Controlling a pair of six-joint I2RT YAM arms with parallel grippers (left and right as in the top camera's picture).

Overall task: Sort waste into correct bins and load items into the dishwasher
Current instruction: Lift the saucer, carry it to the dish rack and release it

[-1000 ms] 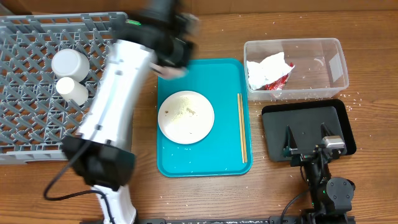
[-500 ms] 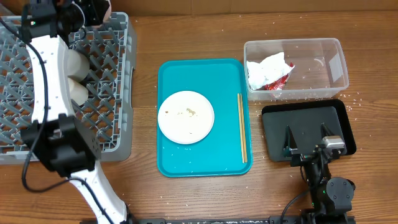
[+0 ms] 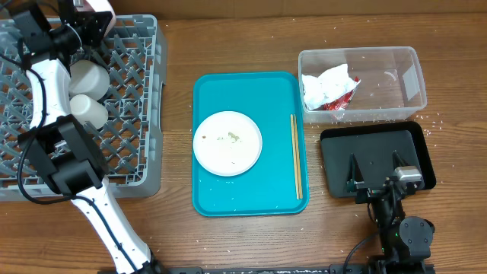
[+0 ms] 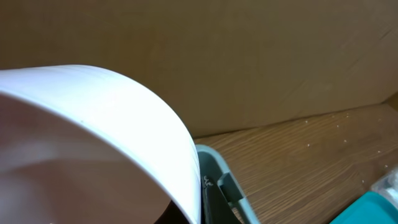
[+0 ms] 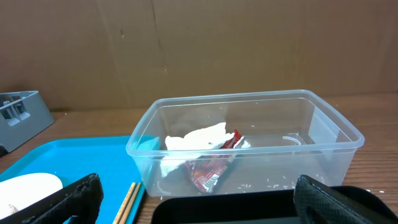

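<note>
My left gripper holds the white bowl (image 3: pixel 106 9) tilted over the rack's back edge, so I should let go, withdraw, then nudge it into the rack (image 3: pixel 116 47) with closed fingers.
My left gripper (image 3: pixel 82 27) is over the back left of the grey dishwasher rack (image 3: pixel 129 152), shut on a white saucer (image 3: pixel 97 7). The saucer (image 4: pixel 93 137) fills the lower left of the left wrist view, with a dark finger (image 4: pixel 211 199) against its rim. A white cup (image 3: pixel 87 76) and a pale bowl (image 3: pixel 87 110) stand in the rack. The large crumb-speckled plate (image 3: pixel 227 142) lies on the teal tray (image 3: pixel 247 194). The napkin (image 3: pixel 327 82) and red wrapper (image 3: pixel 344 97) lie in the clear tub (image 3: pixel 396 57). My right gripper (image 3: pixel 378 179) stands open over the black tray (image 3: pixel 377 148).
Wooden chopsticks (image 3: pixel 297 156) lie along the teal tray's right side. Rice crumbs (image 3: pixel 435 122) dot the table around the clear tub. A brown cardboard wall (image 5: pixel 199 43) stands behind the table. The left arm (image 3: pixel 53 114) stretches across the rack.
The left arm has swung from the teal tray's far left corner to the rack's back left, carrying the white saucer. The right arm has not moved.
</note>
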